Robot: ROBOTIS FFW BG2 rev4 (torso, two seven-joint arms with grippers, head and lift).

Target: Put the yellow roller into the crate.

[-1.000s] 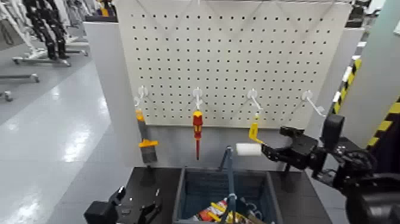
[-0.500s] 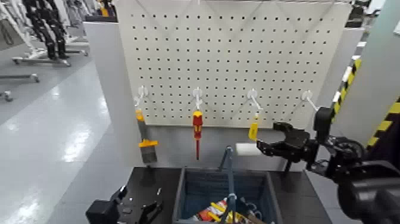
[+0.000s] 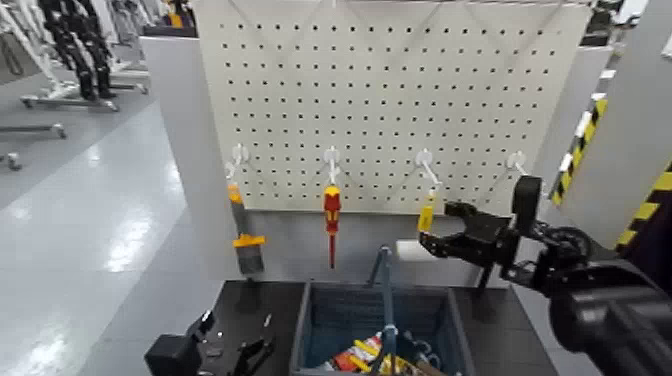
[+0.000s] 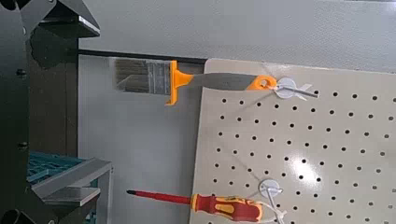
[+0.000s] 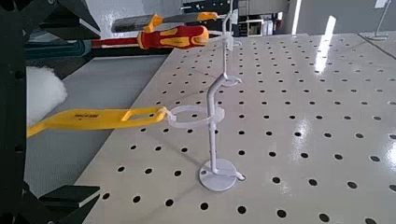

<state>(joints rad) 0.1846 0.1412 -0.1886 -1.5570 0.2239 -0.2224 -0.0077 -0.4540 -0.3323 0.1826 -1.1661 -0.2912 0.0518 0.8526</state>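
Observation:
The white loop [image 5: 194, 123] runs through the roller's yellow handle [image 5: 161, 113], so the loop will come off the hook and hang along when the robot lifts the roller.
The yellow roller hangs from a pegboard hook, with its yellow handle [image 3: 427, 216] up and its white sleeve [image 3: 408, 250] below. My right gripper [image 3: 441, 232] is open right beside it, one finger above the sleeve and one level with its top, and holds nothing. In the right wrist view the yellow handle [image 5: 93, 117] hangs on the wire hook [image 5: 201, 117], the white sleeve [image 5: 42, 89] lies close to my dark fingers [image 5: 51, 198]. The dark crate [image 3: 312, 330] stands below the board. My left gripper [image 3: 235, 352] rests low on the table, left of the crate, fingers apart.
A red-and-yellow screwdriver [image 3: 331, 212] and an orange-handled brush [image 3: 243, 240] hang on hooks further left. One hook [image 3: 520, 168] at the right is bare. The crate holds several tools, and a blue handle [image 3: 385, 290] sticks up from it. Yellow-black striped posts [image 3: 650, 205] stand at right.
My right gripper has moved left and a little up, from beside the sleeve to right at the roller. Its jaws have stayed open. The left arm has hardly moved.

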